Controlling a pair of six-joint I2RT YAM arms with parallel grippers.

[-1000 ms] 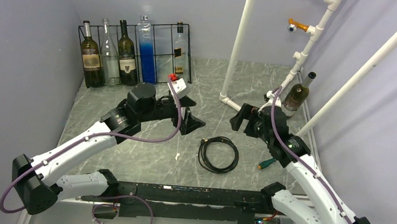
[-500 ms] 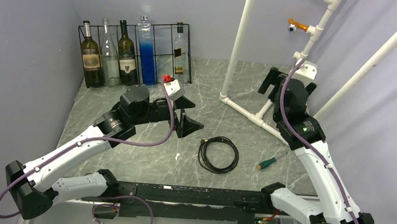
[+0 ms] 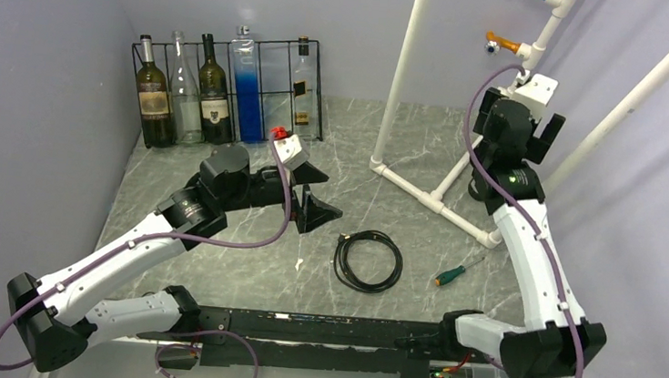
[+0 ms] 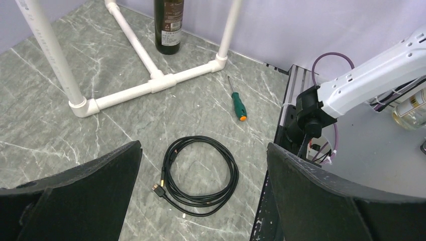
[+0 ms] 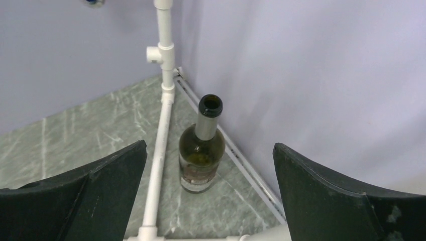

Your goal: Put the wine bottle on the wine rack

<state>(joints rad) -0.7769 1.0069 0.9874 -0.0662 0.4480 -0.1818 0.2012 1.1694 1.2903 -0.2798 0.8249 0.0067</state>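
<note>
The wine bottle's neck (image 5: 207,123) stands upright ahead of the open fingers of my right gripper, clear of the pipe (image 5: 161,140). My right gripper should keep going toward the neck until its fingers are on both sides of it.
The wine bottle (image 5: 202,150) is dark green, open at the neck and stands upright in the back right corner by the wall, inside the white pipe frame; it also shows in the left wrist view (image 4: 168,25). In the top view my right arm hides it. My right gripper (image 3: 517,123) is open and empty, raised above the bottle, which shows between its jaws (image 5: 209,148) from above. The wine rack (image 3: 274,83), a black wire frame, stands at the back left with several bottles in it. My left gripper (image 3: 317,192) is open and empty over mid-table.
A white pipe frame (image 3: 400,76) rises at the back right, with its base pipes (image 5: 160,145) beside the bottle. A coiled black cable (image 3: 367,260) and a green screwdriver (image 3: 449,275) lie on the marble table. The rack holds wine bottles (image 3: 154,100) and a blue bottle (image 3: 248,90).
My right arm has lifted from mid-table and swung to the back right, now over the wine bottle. My left arm shifted slightly left. Both grippers stayed open.
</note>
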